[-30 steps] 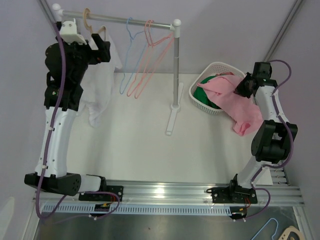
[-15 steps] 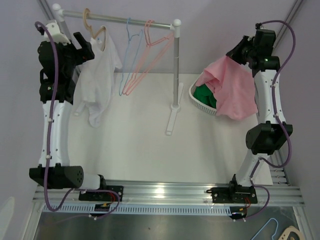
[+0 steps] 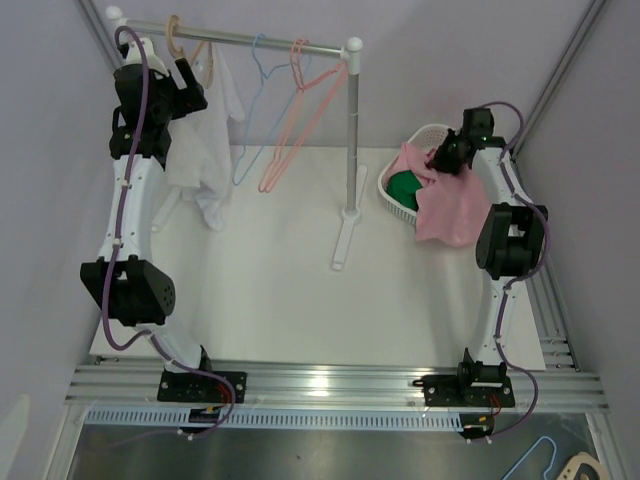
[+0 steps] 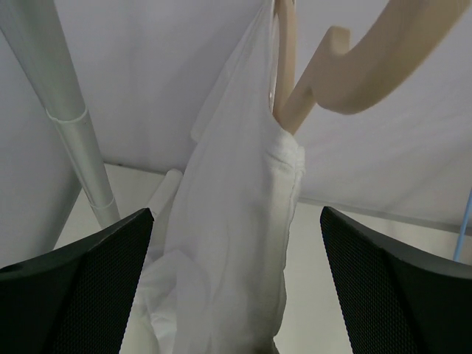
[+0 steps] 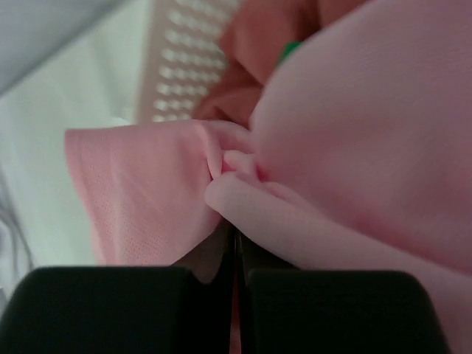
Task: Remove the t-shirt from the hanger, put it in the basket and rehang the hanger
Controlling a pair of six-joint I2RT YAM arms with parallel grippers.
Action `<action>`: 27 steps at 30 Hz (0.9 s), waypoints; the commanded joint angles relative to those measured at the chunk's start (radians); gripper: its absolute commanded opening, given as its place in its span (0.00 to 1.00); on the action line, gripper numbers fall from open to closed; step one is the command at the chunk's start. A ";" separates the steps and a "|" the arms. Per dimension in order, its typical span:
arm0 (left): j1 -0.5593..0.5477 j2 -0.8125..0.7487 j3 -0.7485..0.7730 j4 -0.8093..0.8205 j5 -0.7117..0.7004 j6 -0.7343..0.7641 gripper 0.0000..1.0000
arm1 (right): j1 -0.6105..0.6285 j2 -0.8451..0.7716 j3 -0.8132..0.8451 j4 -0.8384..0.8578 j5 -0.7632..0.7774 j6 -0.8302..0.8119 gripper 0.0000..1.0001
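I expect the white t-shirt (image 3: pixel 204 140) to come off together with the hanger when I lift the hanger, since the beige hanger's hook (image 3: pixel 170 33) is resting over the rail.
A white t-shirt (image 3: pixel 205 150) hangs from a beige hanger (image 3: pixel 185 45) at the left end of the rail (image 3: pixel 260 42). My left gripper (image 3: pixel 190 85) is high beside it, open. In the left wrist view the t-shirt (image 4: pixel 236 243) hangs between the spread fingers of my left gripper (image 4: pixel 236 215), below the hanger (image 4: pixel 354 66). My right gripper (image 3: pixel 445 160) is over the white basket (image 3: pixel 430 130), shut on a pink t-shirt (image 3: pixel 445 205). In the right wrist view the pink cloth (image 5: pixel 354 125) is pinched in the right gripper (image 5: pixel 237 243).
A blue hanger (image 3: pixel 255 110) and two pink hangers (image 3: pixel 300 110) hang bare on the rail. The rack's upright pole (image 3: pixel 350 130) stands mid-table on a white foot. Green cloth (image 3: pixel 402 187) lies in the basket. The rack's left pole (image 4: pixel 66 125) is close to my left fingers.
The left gripper has come down and moved closer to the rail and the white t-shirt. The right arm lifted the pink t-shirt high, then brought it down over the basket.
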 commanded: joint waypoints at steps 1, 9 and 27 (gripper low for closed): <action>0.006 0.000 0.061 0.039 0.012 -0.002 0.99 | 0.009 -0.036 -0.077 0.060 0.067 -0.019 0.00; 0.004 -0.110 -0.010 0.093 -0.043 -0.001 0.99 | 0.017 -0.056 -0.034 0.018 0.091 -0.039 0.74; 0.006 0.010 0.235 0.040 -0.005 0.014 0.98 | 0.002 -0.127 -0.038 0.037 0.079 -0.034 0.94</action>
